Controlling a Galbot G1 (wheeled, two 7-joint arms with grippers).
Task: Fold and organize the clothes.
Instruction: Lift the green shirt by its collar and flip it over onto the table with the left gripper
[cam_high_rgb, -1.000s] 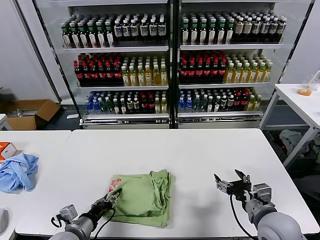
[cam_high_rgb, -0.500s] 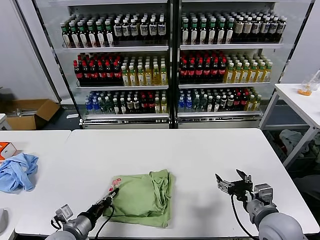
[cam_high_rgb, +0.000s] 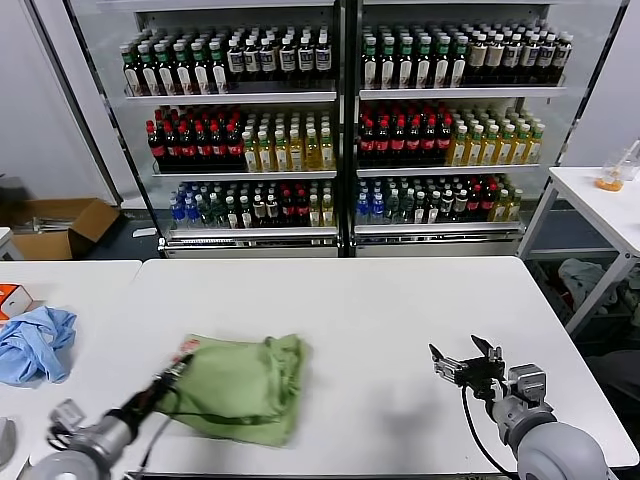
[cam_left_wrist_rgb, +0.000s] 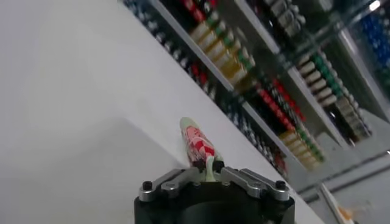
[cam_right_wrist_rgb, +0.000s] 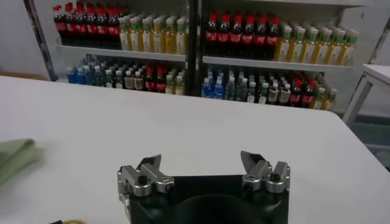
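Note:
The shirt lies with its plain side up and its printed edge (cam_high_rgb: 187, 349) is far from my right gripper, so my left gripper needs to swing that edge over to my right gripper's side (cam_high_rgb: 385, 345).
A folded light green shirt (cam_high_rgb: 238, 388) lies near the front edge of the white table (cam_high_rgb: 400, 310), left of the middle. My left gripper (cam_high_rgb: 172, 371) is shut on its left edge, where the red-and-white print shows. In the left wrist view the printed fabric edge (cam_left_wrist_rgb: 198, 143) sticks out from between the closed jaws of that gripper (cam_left_wrist_rgb: 208, 168). My right gripper (cam_high_rgb: 464, 365) is open and empty over the table's front right part. In the right wrist view (cam_right_wrist_rgb: 205, 164) its jaws stand wide apart, and a bit of the green shirt (cam_right_wrist_rgb: 15, 155) shows far off.
A light blue garment (cam_high_rgb: 36, 342) lies on the neighbouring table at the left, next to an orange box (cam_high_rgb: 12, 299). Glass-door fridges full of bottles (cam_high_rgb: 340, 120) stand behind the table. Another white table (cam_high_rgb: 605, 205) stands at the right.
My left gripper has dragged the green shirt to the left along the table's front edge. My right gripper has stayed in place.

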